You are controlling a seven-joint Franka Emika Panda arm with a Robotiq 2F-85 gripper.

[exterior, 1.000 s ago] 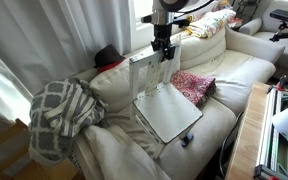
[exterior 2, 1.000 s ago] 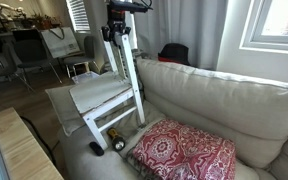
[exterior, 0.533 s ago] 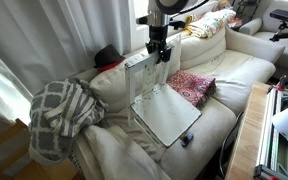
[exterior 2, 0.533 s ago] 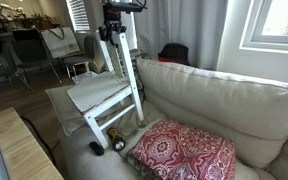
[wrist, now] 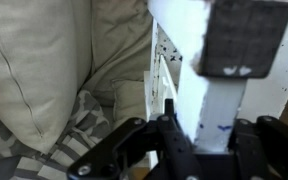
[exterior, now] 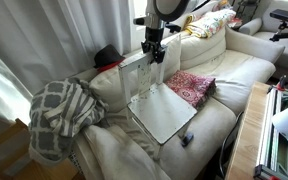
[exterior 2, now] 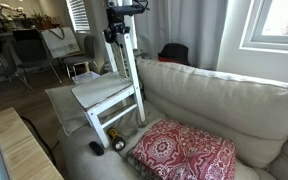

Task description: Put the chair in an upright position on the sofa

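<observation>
My gripper is easing the chair's top rail upright, and the chair's legs point down at the sofa. It should next ease the rail upright until every leg stands firm, then let go.
The small white chair (exterior: pixel 159 105) (exterior 2: pixel 109 92) stands nearly upright on the cream sofa (exterior: pixel 234 75) (exterior 2: pixel 224 95), its seat level and its slatted backrest rising to the gripper. My gripper (exterior: pixel 154 48) (exterior 2: pixel 121 32) is shut on the top rail of the backrest from above. In the wrist view the white backrest (wrist: pixel 209 80) fills the space between the dark fingers (wrist: pixel 206 135), with the sofa cushion (wrist: pixel 34 60) to the left.
A red patterned cushion (exterior: pixel 194 85) (exterior 2: pixel 179 152) lies on the seat beside the chair. A grey checked blanket (exterior: pixel 62 115) is heaped on one sofa end. A small dark object (exterior: pixel 186 139) (exterior 2: pixel 114 142) lies by the chair legs. A wooden table edge (exterior 2: pixel 19 150) stands in front.
My gripper has shifted the chair a little sideways along the sofa and set the backrest slightly more upright. The grip has not changed.
</observation>
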